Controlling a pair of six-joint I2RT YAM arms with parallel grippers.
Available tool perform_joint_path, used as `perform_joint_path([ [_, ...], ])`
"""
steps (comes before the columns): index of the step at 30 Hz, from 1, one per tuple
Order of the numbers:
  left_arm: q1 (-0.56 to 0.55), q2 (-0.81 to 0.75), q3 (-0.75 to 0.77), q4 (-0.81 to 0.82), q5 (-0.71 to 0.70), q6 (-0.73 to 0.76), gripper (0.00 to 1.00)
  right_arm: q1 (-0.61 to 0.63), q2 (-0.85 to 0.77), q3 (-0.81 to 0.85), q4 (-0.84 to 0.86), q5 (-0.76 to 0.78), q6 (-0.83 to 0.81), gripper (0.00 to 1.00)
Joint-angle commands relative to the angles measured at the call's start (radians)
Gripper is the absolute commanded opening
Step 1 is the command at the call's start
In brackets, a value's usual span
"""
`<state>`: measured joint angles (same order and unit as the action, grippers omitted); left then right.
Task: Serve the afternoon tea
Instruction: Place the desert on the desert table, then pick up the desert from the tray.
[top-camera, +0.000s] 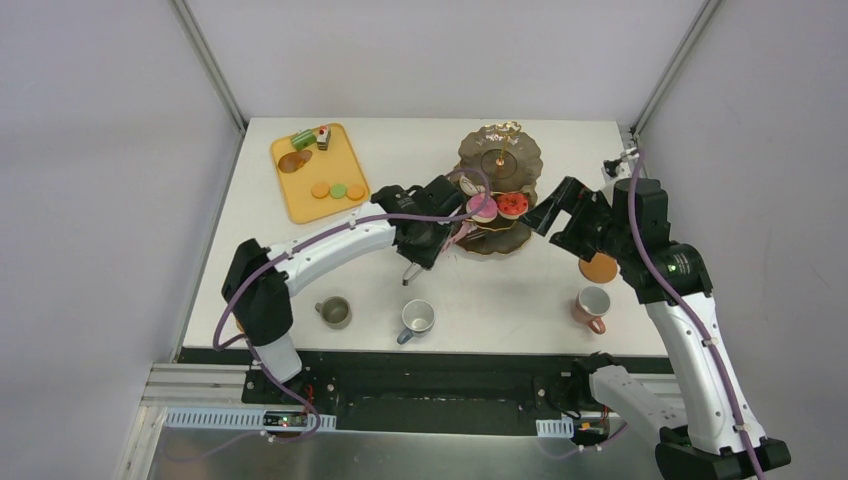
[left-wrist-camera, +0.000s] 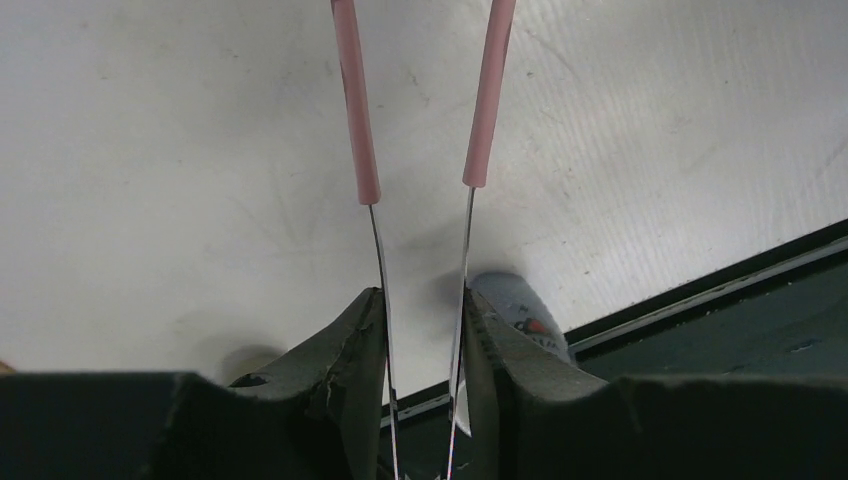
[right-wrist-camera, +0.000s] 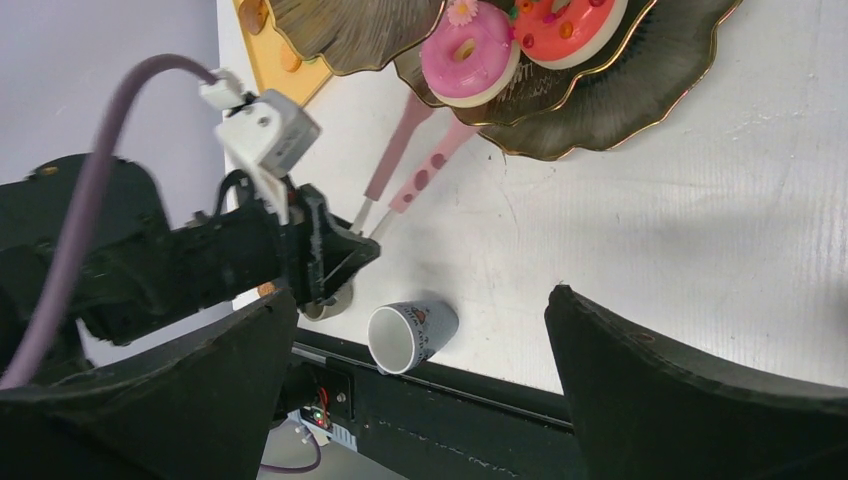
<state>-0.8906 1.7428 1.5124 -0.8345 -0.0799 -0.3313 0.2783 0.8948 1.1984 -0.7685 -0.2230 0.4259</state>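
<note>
The pink tongs (right-wrist-camera: 420, 180) are open and empty, so the robot's left gripper should continue to go toward the red-topped small cake (top-camera: 323, 138) on the yellow-orange tray and close the tongs there.
The dark gold-rimmed three-tier stand (top-camera: 500, 160) (right-wrist-camera: 640, 95) carries a pink doughnut (top-camera: 483, 207) (right-wrist-camera: 470, 55) and a red doughnut (top-camera: 512, 205) (right-wrist-camera: 560, 25) side by side on a lower tier. My left gripper (top-camera: 438, 238) (left-wrist-camera: 425, 300) (right-wrist-camera: 345, 250) is shut on the metal blades of the pink tongs (left-wrist-camera: 355, 120) (right-wrist-camera: 410, 150). Their arms stand spread with nothing between them, ends at the tier's edge just below the pink doughnut. My right gripper (top-camera: 548, 215) (right-wrist-camera: 420, 300) hangs wide open and empty right of the stand.
Olive mug (top-camera: 335, 312), grey-blue mug (top-camera: 417, 318) (right-wrist-camera: 412, 335) (left-wrist-camera: 520, 310) and pink mug (top-camera: 592, 306) stand along the near edge. A brown coaster (top-camera: 598, 268) lies by the pink mug. The yellow-orange tray (top-camera: 300, 200) at back left holds round biscuits (top-camera: 338, 190) and small cakes (top-camera: 312, 137).
</note>
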Motion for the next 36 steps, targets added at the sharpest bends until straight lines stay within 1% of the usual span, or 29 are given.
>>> perform_joint_path([
  [1, 0.019, -0.12, 0.018, -0.106, -0.086, 0.093, 0.3, -0.003, -0.003, -0.005, 0.018, -0.016, -0.006, 0.99],
  [4, 0.08, -0.192, -0.034, -0.107, -0.105, 0.117, 0.3, -0.003, -0.001, -0.009, 0.018, -0.016, -0.005, 0.99],
  [8, 0.196, -0.28, -0.067, -0.072, -0.037, 0.176, 0.3, -0.003, 0.009, -0.015, 0.025, -0.026, 0.0, 0.99],
  [11, 0.33, -0.301, -0.071, -0.069, -0.028, 0.207, 0.3, -0.003, 0.027, -0.009, 0.026, -0.033, 0.003, 0.99],
  [14, 0.503, -0.255, -0.02, -0.059, -0.014, 0.212, 0.3, -0.003, 0.044, -0.004, 0.029, -0.041, 0.007, 0.99],
  [17, 0.665, -0.153, 0.069, -0.054, 0.007, 0.202, 0.3, -0.002, 0.073, 0.011, 0.021, -0.054, 0.01, 0.99],
  [21, 0.798, 0.029, 0.227, -0.069, 0.046, 0.207, 0.31, -0.003, 0.121, 0.045, -0.007, -0.064, -0.002, 0.99],
  [24, 0.837, 0.168, 0.355, -0.065, 0.057, 0.245, 0.32, -0.003, 0.152, 0.07, -0.032, -0.055, -0.015, 0.99],
  [27, 0.849, 0.311, 0.492, -0.089, 0.066, 0.278, 0.33, -0.003, 0.171, 0.083, -0.044, -0.045, -0.02, 0.99],
  [29, 0.853, 0.384, 0.549, -0.076, 0.075, 0.285, 0.34, -0.003, 0.185, 0.091, -0.051, -0.041, -0.027, 0.99],
  [32, 0.859, 0.457, 0.627, -0.078, 0.075, 0.286, 0.35, -0.004, 0.207, 0.112, -0.067, -0.027, -0.037, 0.99],
  [36, 0.858, 0.517, 0.686, -0.073, 0.076, 0.298, 0.36, -0.005, 0.228, 0.125, -0.074, -0.018, -0.04, 0.99],
])
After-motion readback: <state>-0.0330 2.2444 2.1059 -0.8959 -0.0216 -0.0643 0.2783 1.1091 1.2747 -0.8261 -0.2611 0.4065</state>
